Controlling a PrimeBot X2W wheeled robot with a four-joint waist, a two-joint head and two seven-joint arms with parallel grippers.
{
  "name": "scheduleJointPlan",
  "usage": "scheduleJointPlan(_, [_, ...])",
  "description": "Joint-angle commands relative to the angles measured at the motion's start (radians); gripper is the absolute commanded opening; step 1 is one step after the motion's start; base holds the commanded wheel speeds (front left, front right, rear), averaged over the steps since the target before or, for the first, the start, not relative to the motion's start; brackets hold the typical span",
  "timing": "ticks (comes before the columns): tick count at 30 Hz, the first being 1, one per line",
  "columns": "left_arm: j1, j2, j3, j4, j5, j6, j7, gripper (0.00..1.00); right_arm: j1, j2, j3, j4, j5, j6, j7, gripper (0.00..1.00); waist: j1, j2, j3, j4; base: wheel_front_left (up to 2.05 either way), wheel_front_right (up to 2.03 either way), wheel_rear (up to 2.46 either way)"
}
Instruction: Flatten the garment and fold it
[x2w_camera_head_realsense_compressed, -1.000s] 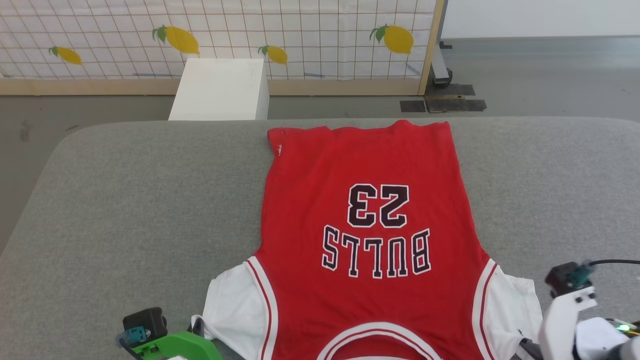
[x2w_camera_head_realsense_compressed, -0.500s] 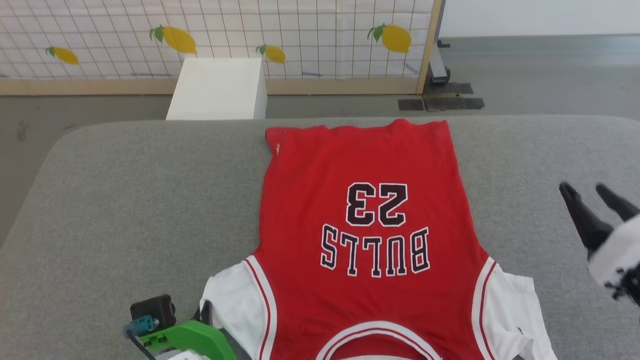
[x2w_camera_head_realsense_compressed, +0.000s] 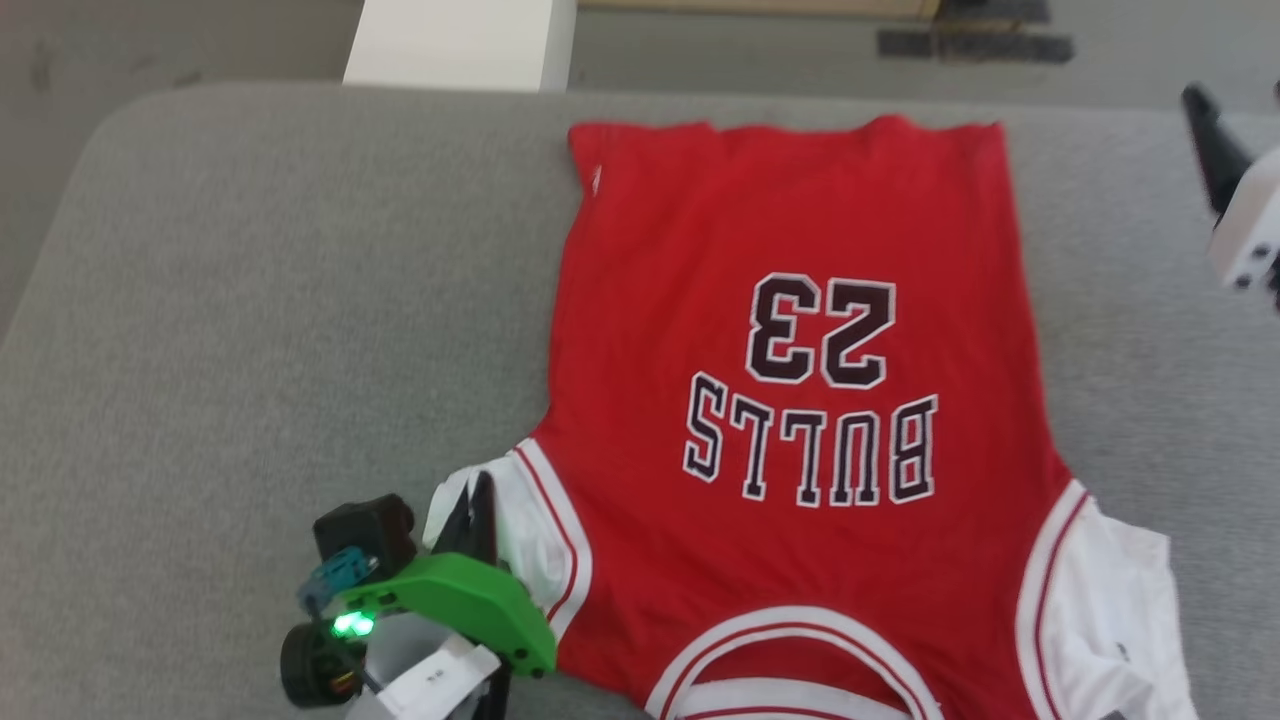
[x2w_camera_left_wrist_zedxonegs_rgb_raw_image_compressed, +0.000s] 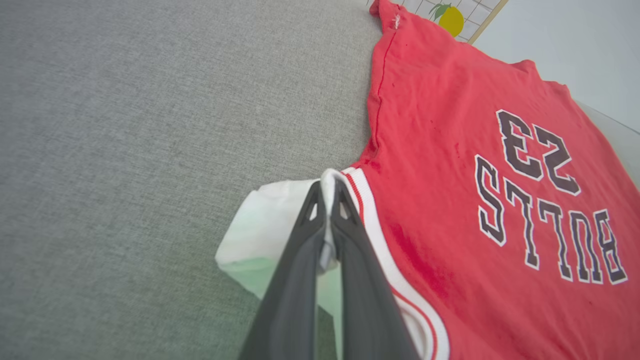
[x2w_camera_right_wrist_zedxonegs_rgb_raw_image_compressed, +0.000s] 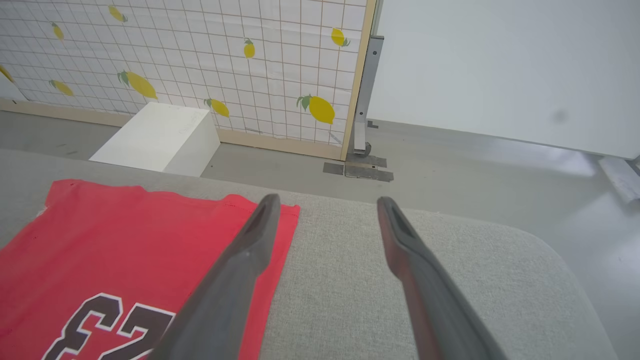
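The garment's hem (x2w_camera_head_realsense_compressed: 786, 127) is limp and wavy, so I expect the hem corner (x2w_camera_head_realsense_compressed: 585, 139) to bring the red side over in a flat piece when the robot folds it inward.
The garment (x2w_camera_head_realsense_compressed: 800, 330), a red jersey with white sleeves, lies face up on the grey padded table (x2w_camera_head_realsense_compressed: 250, 300). Its hem is at the far side and its collar is near me. My left gripper (x2w_camera_head_realsense_compressed: 478, 505) is shut on the white left sleeve (x2w_camera_head_realsense_compressed: 535, 540). In the left wrist view the fingertips (x2w_camera_left_wrist_zedxonegs_rgb_raw_image_compressed: 314, 202) pinch a raised fold of that sleeve (x2w_camera_left_wrist_zedxonegs_rgb_raw_image_compressed: 260, 225) beside the red-and-white trim. My right gripper (x2w_camera_head_realsense_compressed: 1240, 110) hovers open at the far right. In the right wrist view it (x2w_camera_right_wrist_zedxonegs_rgb_raw_image_compressed: 327, 200) is empty above the table, at the hem's right corner (x2w_camera_right_wrist_zedxonegs_rgb_raw_image_compressed: 280, 215).
A white box (x2w_camera_right_wrist_zedxonegs_rgb_raw_image_compressed: 155, 137) stands on the grey floor just beyond the table's far edge. Behind it is a lemon-print screen (x2w_camera_right_wrist_zedxonegs_rgb_raw_image_compressed: 200, 60) with a wooden frame. Bare grey table (x2w_camera_right_wrist_zedxonegs_rgb_raw_image_compressed: 375, 300) lies to the right of the garment and widely to its left (x2w_camera_left_wrist_zedxonegs_rgb_raw_image_compressed: 125, 125).
The head camera has tilted down. My right gripper has risen from beside the right sleeve and travelled to the far right, near the hem corner, staying open. The left stays shut on the sleeve.
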Motion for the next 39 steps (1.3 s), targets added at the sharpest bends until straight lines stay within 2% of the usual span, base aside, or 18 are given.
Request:
scheduleJointPlan(1, [-0.022,-0.012,-0.009,-0.016,0.011,0.006,-0.013,0.00,-0.054,-0.021,0.014,0.038,-0.011,-0.002,0.007,1.00,-0.0001,0.0000,0.165,0.122,0.00,0.00,0.00])
scheduleJointPlan(9, [-0.055,-0.050,-0.061,-0.066,0.025,0.017,-0.057,0.00,-0.266,-0.108,0.104,0.198,-0.059,-0.002,0.144,1.00,-0.0001,0.0000,0.314,0.222,0.00,0.00,0.00])
scheduleJointPlan(15, [-0.066,-0.066,-0.098,-0.097,0.019,0.022,-0.092,0.00,-0.358,-0.170,0.172,0.267,-0.083,-0.002,0.283,1.00,-0.0001,0.0000,0.395,0.264,0.00,0.00,0.00])
scheduleJointPlan(25, [-0.088,-0.075,-0.139,-0.101,0.008,0.031,-0.111,0.00,-0.379,-0.215,0.233,0.294,-0.073,-0.002,0.378,1.00,-0.0001,0.0000,0.436,0.274,0.00,0.00,0.00])
scheduleJointPlan(26, [-0.090,-0.076,-0.140,-0.099,0.006,0.032,-0.113,0.00,-0.378,-0.215,0.230,0.301,-0.066,-0.002,0.393,0.96,-0.0001,0.0000,0.435,0.270,0.00,0.00,0.00])
scheduleJointPlan(27, [-0.090,-0.076,-0.141,-0.095,0.002,0.032,-0.110,0.00,-0.377,-0.212,0.230,0.304,-0.058,-0.002,0.404,0.25,-0.0001,0.0000,0.433,0.267,0.00,0.00,0.00])
scheduleJointPlan(28, [-0.091,-0.076,-0.140,-0.089,0.000,0.034,-0.109,0.00,-0.377,-0.209,0.226,0.304,-0.050,-0.002,0.410,0.00,-0.0001,0.0000,0.429,0.261,0.00,0.00,0.00])
scheduleJointPlan(33, [-0.101,-0.069,-0.131,-0.064,-0.009,0.029,-0.106,0.00,-0.385,-0.202,0.200,0.297,-0.035,-0.002,0.392,0.00,-0.0001,0.0000,0.390,0.229,0.00,0.00,0.00])
scheduleJointPlan(39, [-0.104,-0.034,-0.100,-0.023,-0.027,0.025,-0.088,0.00,-0.373,-0.180,0.192,0.262,0.015,-0.002,0.267,0.00,-0.0001,0.0000,0.252,0.144,0.00,0.00,0.00])
